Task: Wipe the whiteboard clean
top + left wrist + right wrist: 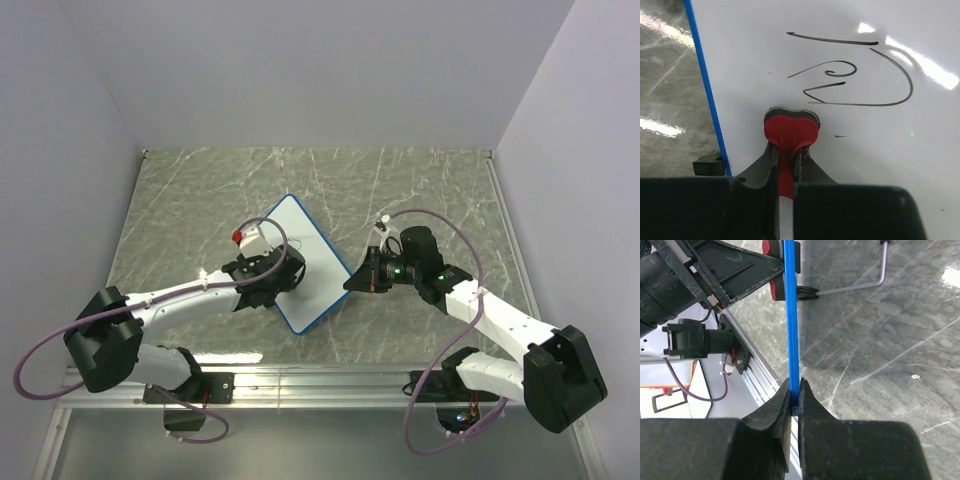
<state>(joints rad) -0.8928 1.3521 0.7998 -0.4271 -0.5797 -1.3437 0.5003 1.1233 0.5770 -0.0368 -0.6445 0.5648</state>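
Black scribbles (pixel 852 75) remain ahead of the eraser's pad, so next my left gripper sweeps the eraser back across the scribbles toward the whiteboard's far end (pixel 289 212).
The whiteboard (pixel 315 255), white with a blue rim, lies slantwise at mid-table. Black scribbles (pixel 860 75) mark its face (pixel 865 150). My left gripper (pixel 247 240) is over the board's left part, shut on a red-and-black eraser (pixel 791 131). The eraser's pad rests on the white surface just below the scribbles. The left gripper (pixel 788 155) pinches the eraser's red stem. My right gripper (pixel 350 283) is shut on the board's right edge. In the right wrist view the blue rim (pixel 791 315) runs edge-on up from the right gripper (pixel 794 390), with the eraser (pixel 774 270) at its far end.
The grey marble tabletop (pixel 420 190) surrounds the board. A metal rail (pixel 330 375) runs along the near edge, and plain walls close in the sides and back. A black foot (pixel 807 291) and a bent metal rod (pixel 875 280) stick out from the board's underside.
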